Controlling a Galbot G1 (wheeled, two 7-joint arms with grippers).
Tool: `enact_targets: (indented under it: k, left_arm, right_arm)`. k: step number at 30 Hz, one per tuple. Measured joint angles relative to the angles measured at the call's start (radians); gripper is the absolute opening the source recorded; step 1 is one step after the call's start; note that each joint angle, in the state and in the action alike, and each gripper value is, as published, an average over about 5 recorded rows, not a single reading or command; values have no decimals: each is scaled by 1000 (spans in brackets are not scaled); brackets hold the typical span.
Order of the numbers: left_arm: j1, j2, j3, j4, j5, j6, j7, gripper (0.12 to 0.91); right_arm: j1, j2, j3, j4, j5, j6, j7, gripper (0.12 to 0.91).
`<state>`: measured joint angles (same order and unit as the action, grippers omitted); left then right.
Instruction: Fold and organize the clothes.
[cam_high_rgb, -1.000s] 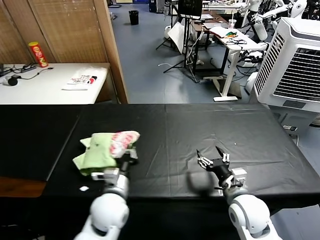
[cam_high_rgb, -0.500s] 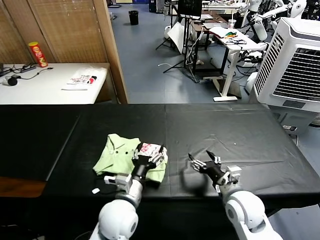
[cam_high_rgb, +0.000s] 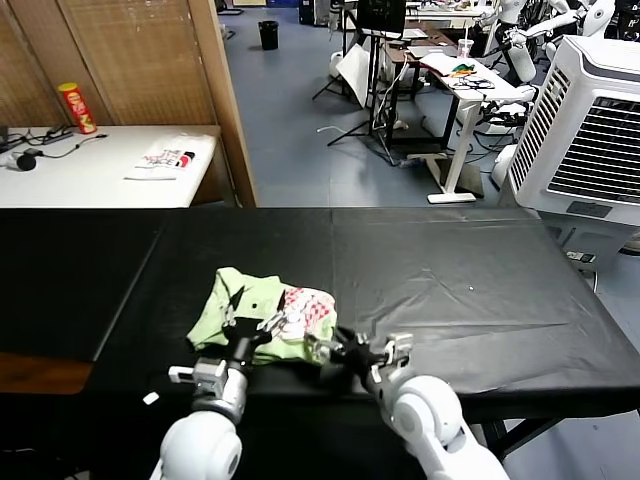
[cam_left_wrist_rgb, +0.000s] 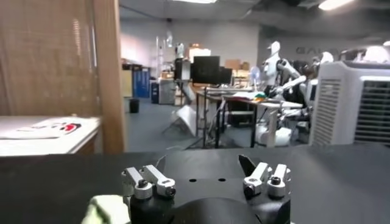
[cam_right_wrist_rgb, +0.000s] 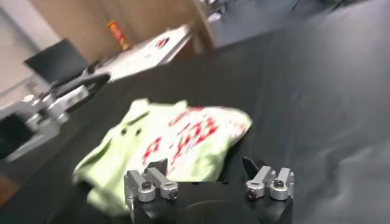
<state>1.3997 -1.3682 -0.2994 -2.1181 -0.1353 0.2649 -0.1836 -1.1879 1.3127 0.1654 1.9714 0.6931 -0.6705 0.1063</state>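
Note:
The pale green shirt (cam_high_rgb: 218, 308) lies askew on the left gripper's side, so the robot's right gripper should pull the print end (cam_high_rgb: 322, 318) toward the middle and straighten the shirt.
The pale green shirt (cam_high_rgb: 250, 305) lies bunched and partly folded on the black table (cam_high_rgb: 450, 290), its red-and-white print patch (cam_high_rgb: 300, 305) facing up on the right side. My left gripper (cam_high_rgb: 252, 318) is open over the shirt's front edge and holds nothing. In the left wrist view its fingers (cam_left_wrist_rgb: 204, 163) stand apart, with a bit of green cloth (cam_left_wrist_rgb: 106, 210) beside the wrist. My right gripper (cam_high_rgb: 335, 350) is open at the shirt's front right corner. The right wrist view shows the shirt (cam_right_wrist_rgb: 177, 143) just beyond its empty fingers (cam_right_wrist_rgb: 206, 164).
A white side table (cam_high_rgb: 90, 175) at back left carries a red can (cam_high_rgb: 76, 108) and a white cloth (cam_high_rgb: 165, 157). A wooden partition (cam_high_rgb: 225, 100) stands behind the table and a white cooler (cam_high_rgb: 590, 130) at right.
The left gripper carried the shirt to the right, opened and let it go, then drew back a little. The right gripper moved left to the shirt's right edge.

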Motion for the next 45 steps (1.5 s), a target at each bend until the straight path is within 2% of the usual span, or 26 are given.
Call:
enact_targets:
  k: [5,7,18,21,25,29,33,36,39,42,45]
  left_arm:
    - [10,-6,-5,1,11,-5,-3,798]
    - [13,-8,-7,1,15,-7,-4,798]
    - [22,-8,-47,14,15,-22,-5,798]
    - [25,-7,-58,21,12,-30,-6,798]
    - [26,-7,-74,33,-10,-32,-14,798]
    - [30,-6,-91,35,-78,-10,-26,798]
    - [45,6,-106,26,-154,-13,-10,798]
    - [60,22,-114,24,-183,-42,0,798]
    - [78,40,-115,24,-193,-64,-3,798]
    - [99,56,-111,15,-196,-62,-6,798]
    - [124,71,-107,-2,-192,-50,-13,798]
  right_arm:
    - [-27,-19,4,23,9,-1,0,793]
    - [-30,-23,8,25,8,1,1,751]
    - [-27,-45,36,29,-25,11,7,183]
    - [-31,-67,56,30,-57,10,5,131]
    - [-42,-113,93,24,-133,37,-24,127]
    - [-66,-155,125,32,-197,76,-67,128]
    - [-90,-178,150,51,-231,123,-89,170]
    - [-112,-182,168,72,-254,151,-70,302]
    - [-147,-176,189,101,-291,182,-44,470]
    - [-203,-163,212,137,-322,215,-27,637]
    - [-277,-147,238,179,-339,247,-17,758]
